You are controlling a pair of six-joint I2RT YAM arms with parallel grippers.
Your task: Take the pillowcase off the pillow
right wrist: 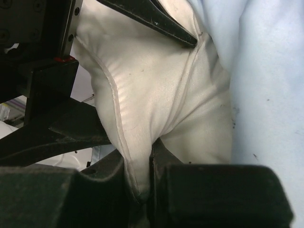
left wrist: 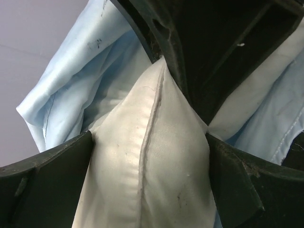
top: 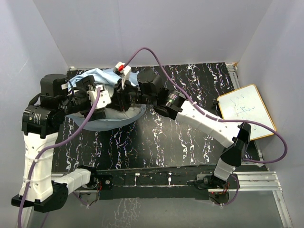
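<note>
My right gripper should take the pillowcase's rim and pull it away only after my left gripper closes on the pillow, because my right gripper is pinching a fold of the pillow (right wrist: 135, 147) that my left gripper's fingers are still open around.
The off-white pillow (left wrist: 142, 156) bulges out of the pale blue pillowcase (left wrist: 71, 85), its seam running down the middle. My left gripper (left wrist: 148, 137) is still open around the pillow's exposed end, one finger on each side. My right gripper (right wrist: 140, 161) is shut tight on a seamed fold of the pillow (right wrist: 152, 90), with the pillowcase (right wrist: 270, 95) to its right. In the top view both grippers, left (top: 100, 97) and right (top: 121, 95), meet over the bunched pillowcase (top: 102, 75) at the back left; the pillow is hidden there.
A wood-framed whiteboard (top: 244, 111) lies at the table's right edge. The black marbled table (top: 161, 142) is enclosed by pale walls on the left, back and right. The right arm's purple cable (top: 156, 59) arcs over the back.
</note>
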